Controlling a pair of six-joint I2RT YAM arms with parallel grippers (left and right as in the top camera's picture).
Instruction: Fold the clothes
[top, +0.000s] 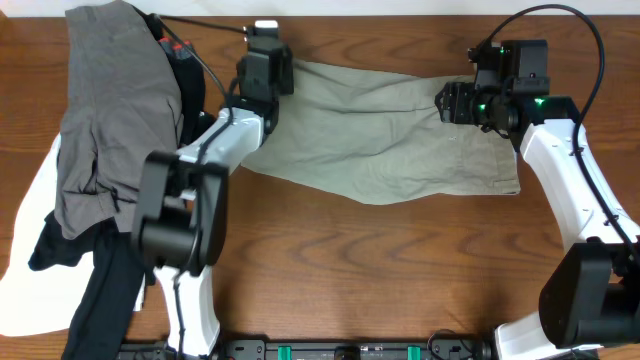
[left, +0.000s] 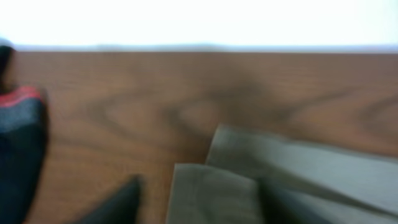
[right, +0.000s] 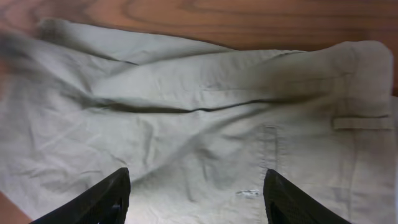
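Observation:
The robot's right gripper is hovering above the shorts' creased fabric (top: 448, 141), short of the waistband edge (top: 513, 172), so it should pinch that edge and fold it over toward the left gripper.
The khaki-tan shorts (top: 390, 130) lie spread flat across the middle of the wooden table. My left gripper (top: 268, 62) is at their far left corner. Its wrist view is blurred: the shorts' corner (left: 211, 193) lies between my left gripper's (left: 199, 186) two dark fingers, which stand apart. My right gripper (top: 445, 102) hovers over the right part of the shorts near the waistband. In its wrist view my right gripper (right: 196, 177) is partly open and empty above the creased fabric (right: 186, 112), with a belt loop (right: 364, 122) at the right.
A pile of other clothes lies at the left: a grey garment (top: 110, 110), a black one (top: 100, 290) and a white one (top: 30, 240). A black and red item (left: 22, 137) sits beside the left gripper. The table's far edge (left: 199, 48) is close behind.

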